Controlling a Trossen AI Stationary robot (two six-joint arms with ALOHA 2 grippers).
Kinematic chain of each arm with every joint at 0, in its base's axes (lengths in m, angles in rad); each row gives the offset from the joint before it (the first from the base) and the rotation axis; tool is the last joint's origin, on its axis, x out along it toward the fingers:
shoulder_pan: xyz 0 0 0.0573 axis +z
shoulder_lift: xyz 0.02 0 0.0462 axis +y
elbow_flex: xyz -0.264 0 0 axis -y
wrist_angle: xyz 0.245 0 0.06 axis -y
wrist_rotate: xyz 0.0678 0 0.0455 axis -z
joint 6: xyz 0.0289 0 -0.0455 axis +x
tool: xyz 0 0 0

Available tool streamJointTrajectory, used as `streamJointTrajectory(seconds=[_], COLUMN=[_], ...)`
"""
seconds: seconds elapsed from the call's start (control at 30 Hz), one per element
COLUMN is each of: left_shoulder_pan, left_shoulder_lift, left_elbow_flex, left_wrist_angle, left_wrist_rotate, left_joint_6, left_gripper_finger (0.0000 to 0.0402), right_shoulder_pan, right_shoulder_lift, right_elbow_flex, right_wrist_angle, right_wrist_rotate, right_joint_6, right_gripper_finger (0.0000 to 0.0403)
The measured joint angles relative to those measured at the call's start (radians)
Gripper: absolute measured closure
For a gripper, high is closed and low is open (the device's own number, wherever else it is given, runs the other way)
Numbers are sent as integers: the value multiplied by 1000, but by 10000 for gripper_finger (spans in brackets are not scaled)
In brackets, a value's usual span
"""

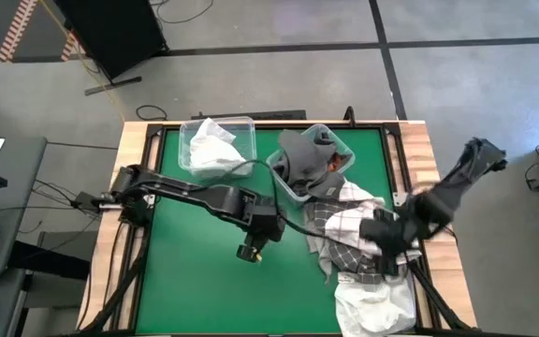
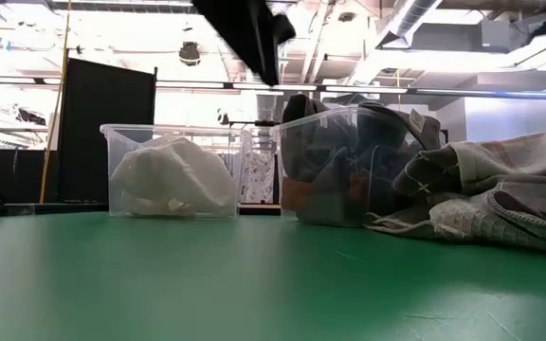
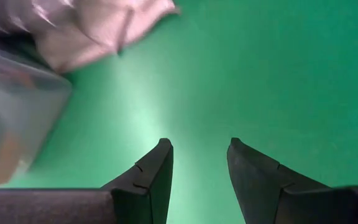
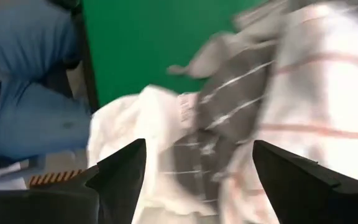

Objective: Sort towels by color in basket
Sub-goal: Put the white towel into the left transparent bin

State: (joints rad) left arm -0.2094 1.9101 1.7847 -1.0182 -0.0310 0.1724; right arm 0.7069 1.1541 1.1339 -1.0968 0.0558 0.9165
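Observation:
My right gripper should keep heading for the white towel's near part (image 1: 368,311), which lies clear of the checked towels, until its fingers close on that white cloth (image 1: 384,298).
Two clear bins stand at the table's far side. One (image 1: 215,145) holds white towels (image 2: 171,177); the other (image 1: 312,161) holds dark grey and orange towels (image 2: 344,180). At the right, a pile of loose towels lies on the table, checked ones (image 1: 344,223) on top and a white one (image 1: 372,301) toward the near edge. My left gripper (image 1: 251,251) hangs open over bare green table (image 3: 199,168), left of the pile. My right gripper (image 4: 197,171) hovers wide open above the pile (image 1: 386,245), with a dark checked towel (image 4: 229,118) and a white one (image 4: 129,140) below its fingers.
The green table (image 1: 195,281) is bare left of the pile and in front of the bins. In the right wrist view something blue (image 4: 23,93) shows beyond the table's edge. The pile (image 2: 500,189) reaches up to the bin with the dark towels.

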Motion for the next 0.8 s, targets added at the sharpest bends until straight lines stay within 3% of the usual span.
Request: streamJointTrajectory(seconds=[0.33, 0.5, 0.8], left_shoulder_pan=[-55, -100, -140], left_shoulder_lift=[160, 170, 169], left_elbow_flex=[0, 0, 0], left_wrist_angle=[45, 137, 318], left_wrist_rotate=[3, 6, 7], left_joint_6=[93, 98, 96], left_gripper_finger=[257, 257, 257], right_shoulder_pan=[309, 395, 472], right_shoulder_lift=[291, 390, 556], right_elbow_flex=[0, 0, 0], right_wrist_angle=[196, 300, 254], right_wrist_rotate=[-12, -35, -54], right_joint_6=[319, 482, 635], right_gripper_finger=[82, 82, 82])
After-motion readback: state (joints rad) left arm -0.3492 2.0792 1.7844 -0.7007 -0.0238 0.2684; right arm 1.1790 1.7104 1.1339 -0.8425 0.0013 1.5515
